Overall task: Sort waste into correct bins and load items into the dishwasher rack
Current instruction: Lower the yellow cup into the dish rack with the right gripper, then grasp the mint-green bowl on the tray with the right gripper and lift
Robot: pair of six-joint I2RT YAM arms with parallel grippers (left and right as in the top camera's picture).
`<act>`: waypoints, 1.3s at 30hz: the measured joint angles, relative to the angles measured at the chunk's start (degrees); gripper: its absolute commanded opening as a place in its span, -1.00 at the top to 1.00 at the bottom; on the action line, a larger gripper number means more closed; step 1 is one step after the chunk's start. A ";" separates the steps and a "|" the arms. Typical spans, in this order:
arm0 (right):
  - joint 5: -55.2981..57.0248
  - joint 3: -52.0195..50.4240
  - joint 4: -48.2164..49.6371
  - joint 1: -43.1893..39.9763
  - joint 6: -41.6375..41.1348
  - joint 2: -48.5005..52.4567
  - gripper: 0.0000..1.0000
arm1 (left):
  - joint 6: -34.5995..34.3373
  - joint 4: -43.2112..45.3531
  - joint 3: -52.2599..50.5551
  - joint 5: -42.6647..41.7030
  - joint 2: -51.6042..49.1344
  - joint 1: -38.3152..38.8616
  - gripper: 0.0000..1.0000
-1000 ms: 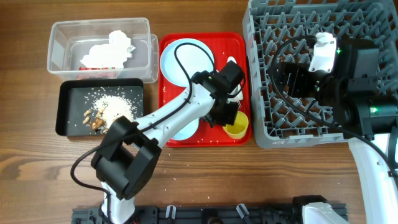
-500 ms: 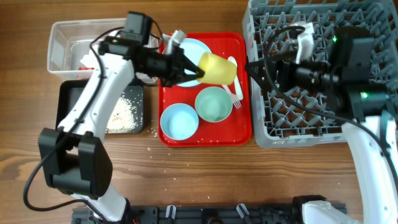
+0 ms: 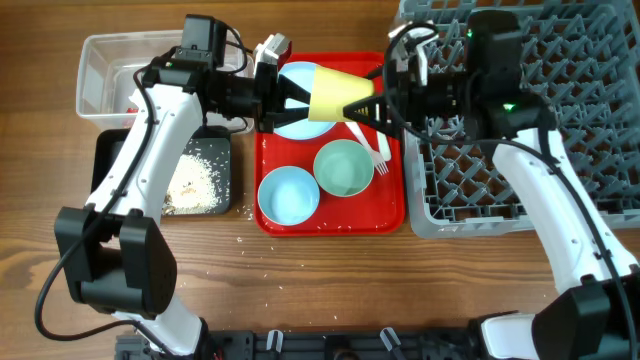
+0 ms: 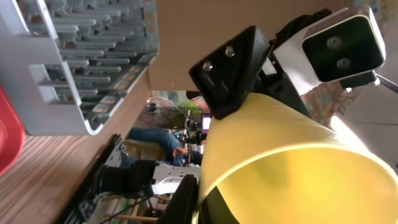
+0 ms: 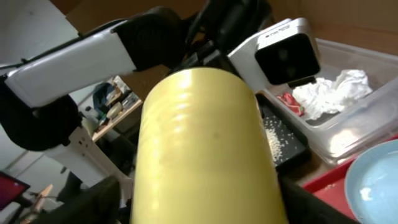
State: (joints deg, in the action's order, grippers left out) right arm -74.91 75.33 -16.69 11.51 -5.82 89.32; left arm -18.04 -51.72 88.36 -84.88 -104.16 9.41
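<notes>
I should take the cup's narrow end (image 3: 366, 97) with my right gripper and load the cup rim down, because my left gripper is holding the yellow cup's rim (image 3: 314, 94) away from the grey rack.
The small yellow cup (image 3: 333, 93) lies on its side in the air above the red tray, between both grippers. My left gripper (image 3: 298, 99) is shut on the cup's rim (image 4: 292, 155), one finger outside it (image 4: 188, 200). My right gripper (image 3: 369, 103) is open, with a finger on each side of the cup's narrow end (image 5: 199, 143). The pale blue plate (image 3: 296, 76) lies under the cup. The blue bowl (image 3: 289, 195), the mint bowl (image 3: 344, 168) and the white fork and spoon (image 3: 380, 152) sit on the tray. The grey rack (image 3: 600, 130) stands at the right.
The red serving tray (image 3: 268, 222) lies in the middle. The clear tub (image 3: 98, 62) at the back left holds red wrapper scraps (image 3: 133, 97) and the white napkin (image 5: 329, 92). The black tray (image 3: 112, 165) holds white rice grains (image 3: 195, 178). Crumbs dot the table in front of the trays.
My left arm has held the cup up and turned it toward the right. My right arm has come left from over the rack and put its fingers around the cup's base.
</notes>
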 measured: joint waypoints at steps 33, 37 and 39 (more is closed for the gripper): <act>72.41 1.38 -61.16 -6.86 -12.83 -0.76 -0.05 | 0.83 -2.25 0.00 65.35 0.00 4.26 -0.59; 72.52 1.38 -60.65 -3.23 -12.87 5.66 -0.47 | 0.83 -2.47 0.00 65.88 0.00 4.26 -0.61; 72.89 1.38 -59.74 -3.04 -13.44 8.15 -0.53 | 0.85 -3.08 0.00 66.66 0.00 4.26 -0.62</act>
State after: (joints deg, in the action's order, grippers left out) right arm -2.02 76.71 -76.42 8.47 -19.27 97.47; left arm -17.19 -54.81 88.36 -18.22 -104.16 13.67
